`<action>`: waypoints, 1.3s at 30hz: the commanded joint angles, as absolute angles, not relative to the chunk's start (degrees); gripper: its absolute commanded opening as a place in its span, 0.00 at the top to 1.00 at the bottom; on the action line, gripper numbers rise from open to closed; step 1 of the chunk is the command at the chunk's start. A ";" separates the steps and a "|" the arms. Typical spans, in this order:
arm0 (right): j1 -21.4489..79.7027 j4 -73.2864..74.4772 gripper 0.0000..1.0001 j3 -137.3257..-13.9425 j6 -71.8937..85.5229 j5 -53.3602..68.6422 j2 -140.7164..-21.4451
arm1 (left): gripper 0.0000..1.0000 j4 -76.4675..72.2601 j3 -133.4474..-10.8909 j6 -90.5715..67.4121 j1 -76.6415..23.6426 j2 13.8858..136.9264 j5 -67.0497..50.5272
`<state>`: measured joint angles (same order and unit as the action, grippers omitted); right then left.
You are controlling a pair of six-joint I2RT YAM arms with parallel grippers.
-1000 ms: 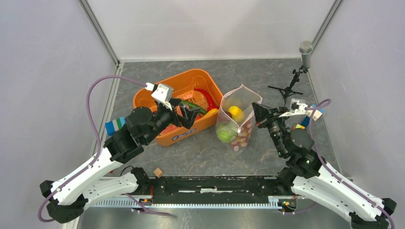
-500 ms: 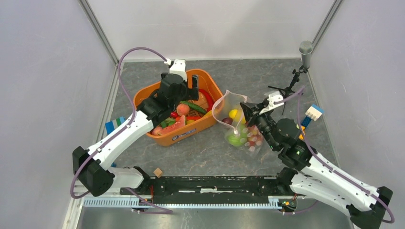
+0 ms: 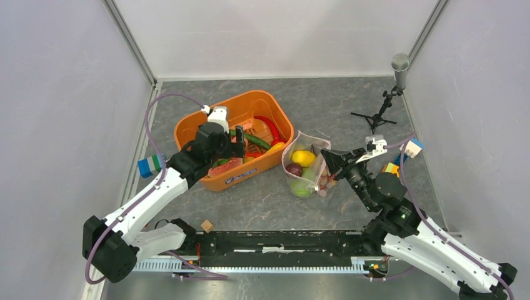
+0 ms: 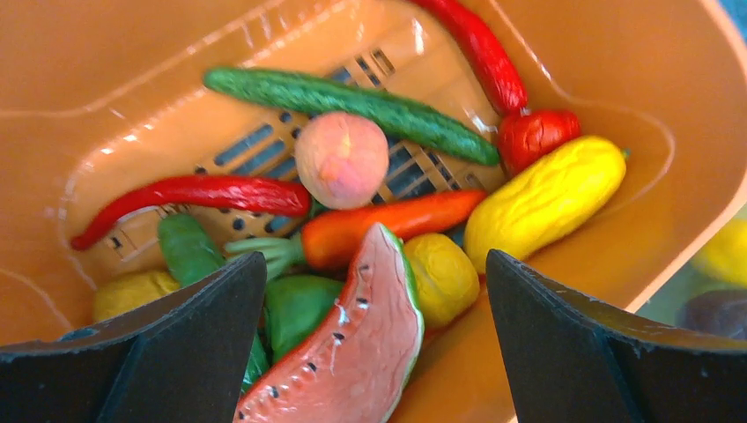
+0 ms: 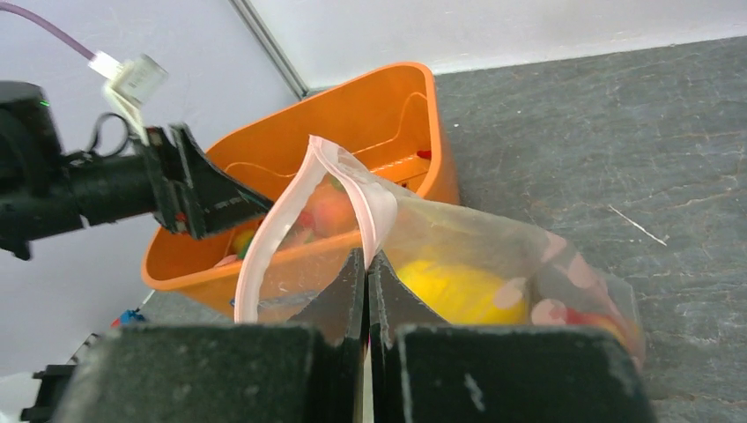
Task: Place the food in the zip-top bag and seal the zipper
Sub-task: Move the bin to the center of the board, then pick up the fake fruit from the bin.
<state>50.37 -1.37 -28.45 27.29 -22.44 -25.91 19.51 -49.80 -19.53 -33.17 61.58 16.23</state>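
I should move my left gripper farther into the tub and grab the peach (image 4: pixel 342 160), because its open fingers straddle the watermelon slice (image 4: pixel 359 339), short of the peach.
The clear dotted zip-top bag (image 3: pixel 310 178) lies right of the orange tub (image 3: pixel 267 101). It holds a yellow piece (image 3: pixel 303 157), a green melon (image 3: pixel 301 187) and a dark purple piece (image 3: pixel 294 169). My right gripper (image 3: pixel 330 160) is shut on the bag's rim (image 5: pixel 366 257), holding the pink zipper (image 5: pixel 269 240) open. My left gripper (image 3: pixel 240 142) is open and empty over the tub. In the left wrist view its fingers (image 4: pixel 176 352) straddle a watermelon slice (image 4: pixel 352 352), with a peach (image 4: pixel 341 159), cucumber (image 4: pixel 352 101), red chilli (image 4: pixel 203 194) and carrot (image 4: pixel 388 231) beyond.
A microphone on a small stand (image 3: pixel 392 84) is at the back right. Building blocks lie at the left (image 3: pixel 150 166) and right (image 3: pixel 412 148) edges. A small wooden cube (image 3: pixel 206 225) lies near the arm bases. Grey walls close in both sides.
My left gripper swung over the tub's far side, then drew back over its near part. The dark purple piece stayed in the bag. My right gripper shifted with the bag's rim, and the bag sagged lower.
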 commanded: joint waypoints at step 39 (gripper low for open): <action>50.45 8.18 0.98 -35.79 19.09 -46.19 -28.53 | 0.00 10.90 -49.99 -29.61 -30.98 80.92 15.71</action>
